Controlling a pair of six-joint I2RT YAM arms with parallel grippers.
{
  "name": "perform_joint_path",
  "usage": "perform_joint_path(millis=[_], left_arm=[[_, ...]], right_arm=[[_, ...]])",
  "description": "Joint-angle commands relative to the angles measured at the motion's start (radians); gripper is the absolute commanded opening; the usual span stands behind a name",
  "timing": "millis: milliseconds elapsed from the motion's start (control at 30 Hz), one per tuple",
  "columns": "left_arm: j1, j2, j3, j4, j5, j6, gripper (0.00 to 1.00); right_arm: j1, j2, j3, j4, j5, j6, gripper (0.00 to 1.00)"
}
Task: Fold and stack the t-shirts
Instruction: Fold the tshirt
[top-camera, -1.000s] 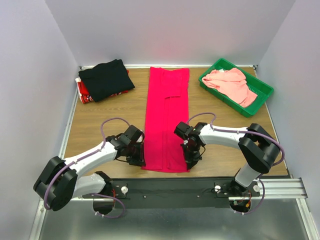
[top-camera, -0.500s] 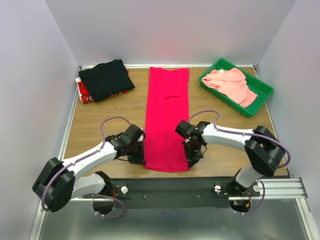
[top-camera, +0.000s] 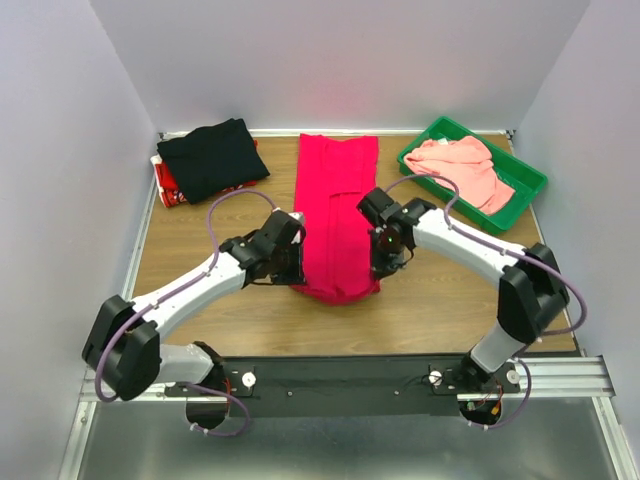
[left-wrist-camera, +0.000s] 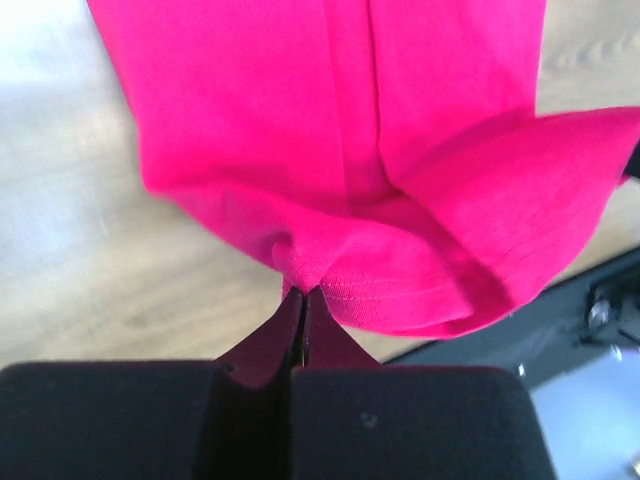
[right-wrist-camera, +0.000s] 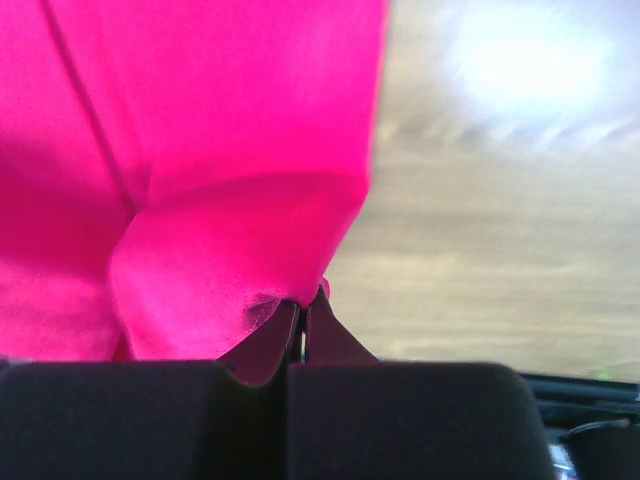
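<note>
My right gripper is holding the hem's corner (right-wrist-camera: 312, 288) in line with the crimson-magenta t-shirt's long edge. It should continue going outward, away from my base, and let go over the t-shirt's middle (top-camera: 346, 203).
The crimson-magenta t-shirt (top-camera: 336, 215) lies as a long strip down the middle of the table, its near end lifted and doubled over. My left gripper (top-camera: 297, 262) is shut on its near left corner (left-wrist-camera: 300, 262). My right gripper (top-camera: 379, 262) is shut on its near right corner (right-wrist-camera: 290, 290). Both hold the hem above the wood. The black t-shirt (top-camera: 212, 157) lies folded at the back left, on top of something red. The salmon-pink t-shirt (top-camera: 463, 167) lies crumpled in the green tray (top-camera: 524, 186) at the back right.
The wooden table (top-camera: 200, 240) has a metal rail along its near edge (top-camera: 400, 375). Grey walls close in the back and sides. Bare wood shows on both sides of the magenta shirt.
Both grippers have moved away from the near edge toward the back, carrying the magenta shirt's near hem up and over the rest of it. The strip now looks shorter.
</note>
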Motion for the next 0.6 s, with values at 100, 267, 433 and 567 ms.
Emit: perform_joint_path(millis=[100,267,433,567], left_arm=[[0.082,0.162,0.166,0.054,-0.094,0.156,0.00],[0.156,0.279,0.258,0.100,-0.088,0.211,0.00],[0.225,0.389,0.358,0.146,-0.050,0.245,0.00],[0.262,0.456,0.418,0.166,-0.027,0.259,0.00]], right_arm=[[-0.112,0.175,0.240,-0.004,0.158,-0.131,0.00],[-0.164,0.295,0.374,0.005,0.187,-0.177,0.00],[-0.212,0.410,0.518,0.013,0.198,-0.218,0.00],[-0.241,0.484,0.619,0.013,0.193,-0.244,0.00]])
